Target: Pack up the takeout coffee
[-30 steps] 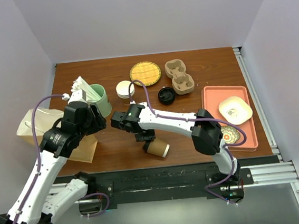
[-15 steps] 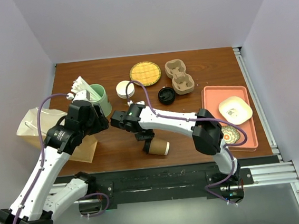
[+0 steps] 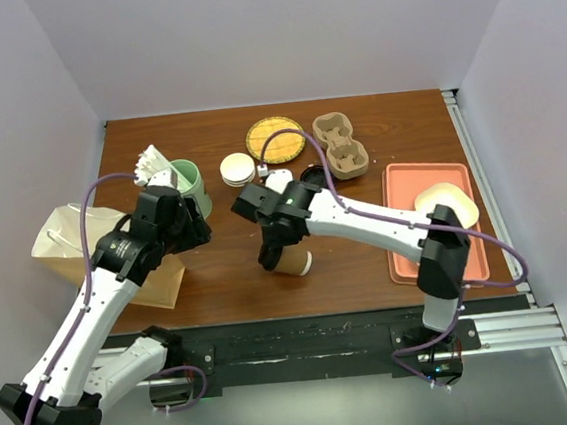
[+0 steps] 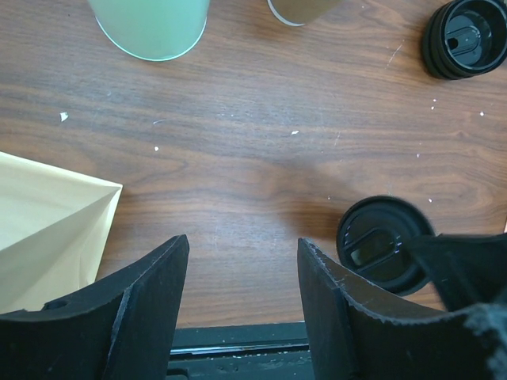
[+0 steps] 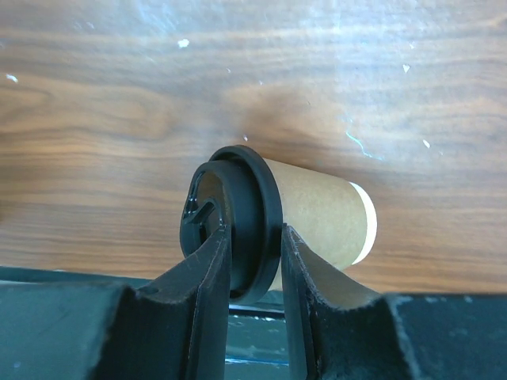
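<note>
The takeout coffee (image 5: 326,210) is on its side. My right gripper should set it upright, then open and press the top of its lid (image 5: 206,209) with closed fingers.
The takeout coffee (image 3: 294,262), a brown kraft cup with a black lid, lies on its side near the table's front edge, base pointing right. My right gripper (image 3: 272,257) is shut on its black lid; in the right wrist view the fingers pinch the lid's rim (image 5: 252,224) from both sides, and the cup body (image 5: 321,218) sticks out to the right. My left gripper (image 3: 189,232) is open and empty over the bare wood, left of the cup. In the left wrist view (image 4: 242,305) the coffee's lid (image 4: 379,244) shows to the right of its fingers.
A tan paper bag (image 3: 64,249) lies at the left. A pale green cup of white sticks (image 3: 188,184), a brown paper cup with a white top (image 3: 236,169), a woven coaster (image 3: 275,140), a cup carrier (image 3: 342,147) and a loose black lid (image 4: 463,36) stand behind. An orange tray (image 3: 401,183) holding a bowl (image 3: 447,207) is at the right.
The right arm's elbow swung to the right and its wrist moved back, drawing the held cup slightly farther from the front edge. The left gripper edged forward and right.
</note>
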`<act>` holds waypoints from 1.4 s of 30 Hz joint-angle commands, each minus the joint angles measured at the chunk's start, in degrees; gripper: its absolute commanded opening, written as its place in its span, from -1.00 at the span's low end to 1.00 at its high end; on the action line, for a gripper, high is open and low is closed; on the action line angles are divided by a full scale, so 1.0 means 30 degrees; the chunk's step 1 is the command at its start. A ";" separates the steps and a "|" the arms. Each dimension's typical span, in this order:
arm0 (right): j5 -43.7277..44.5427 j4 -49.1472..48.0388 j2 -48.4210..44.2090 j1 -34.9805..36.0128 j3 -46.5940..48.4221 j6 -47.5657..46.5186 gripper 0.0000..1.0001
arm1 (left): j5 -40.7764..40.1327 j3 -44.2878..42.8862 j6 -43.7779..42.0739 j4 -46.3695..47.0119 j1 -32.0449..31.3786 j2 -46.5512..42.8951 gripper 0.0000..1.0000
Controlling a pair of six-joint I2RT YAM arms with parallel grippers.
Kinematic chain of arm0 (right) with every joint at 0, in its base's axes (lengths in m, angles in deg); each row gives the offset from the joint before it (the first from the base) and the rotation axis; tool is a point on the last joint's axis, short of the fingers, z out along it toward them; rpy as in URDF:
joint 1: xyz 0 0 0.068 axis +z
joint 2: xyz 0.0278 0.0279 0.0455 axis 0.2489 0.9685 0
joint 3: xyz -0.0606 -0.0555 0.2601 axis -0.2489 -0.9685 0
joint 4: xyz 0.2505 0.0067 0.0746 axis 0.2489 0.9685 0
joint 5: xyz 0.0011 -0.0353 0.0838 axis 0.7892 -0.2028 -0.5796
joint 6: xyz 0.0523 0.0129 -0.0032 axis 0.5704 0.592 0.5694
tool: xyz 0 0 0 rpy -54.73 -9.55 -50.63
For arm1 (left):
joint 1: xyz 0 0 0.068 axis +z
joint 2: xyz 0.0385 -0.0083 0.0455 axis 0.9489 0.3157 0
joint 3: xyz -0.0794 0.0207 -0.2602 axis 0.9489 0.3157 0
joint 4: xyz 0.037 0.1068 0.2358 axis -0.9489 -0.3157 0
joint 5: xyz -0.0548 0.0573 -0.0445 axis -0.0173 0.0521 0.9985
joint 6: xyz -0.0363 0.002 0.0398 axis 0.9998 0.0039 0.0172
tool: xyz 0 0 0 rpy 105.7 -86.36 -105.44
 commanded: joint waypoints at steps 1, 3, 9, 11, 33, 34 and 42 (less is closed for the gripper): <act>-0.1487 -0.5748 -0.2406 -0.1429 -0.3195 -0.0709 -0.56 | 0.0196 -0.0810 -0.0497 0.0499 -0.0180 0.0338 0.25; -0.2279 -0.8319 -0.3842 -0.1725 -0.5129 -0.1060 -0.56 | 0.0372 -0.1044 -0.0555 0.0382 -0.0180 0.0485 0.25; -0.4212 -1.5056 -0.7094 -0.2692 -1.0373 -0.1413 -0.54 | 0.2125 -0.1251 -0.0818 0.0526 -0.0414 0.1335 0.25; -0.4653 -1.6474 -0.7711 -0.3102 -1.2155 -0.1297 -0.54 | 0.2830 -0.1134 -0.0935 0.1110 -0.0560 0.1394 0.25; -0.5359 -2.3282 -1.2722 -0.3894 -2.1016 0.2278 -0.07 | 1.0331 0.3290 -0.0760 0.7588 -0.1264 0.2361 0.26; -0.5329 -2.2958 -1.2781 -0.3894 -2.0666 0.2133 -0.05 | 1.0508 0.3378 -0.0731 0.7704 -0.1322 0.2361 0.26; -0.4219 -1.5931 -1.4069 -0.3923 -1.7883 0.1780 0.25 | 1.0891 0.4256 -0.0438 0.7764 -0.1674 0.2508 0.22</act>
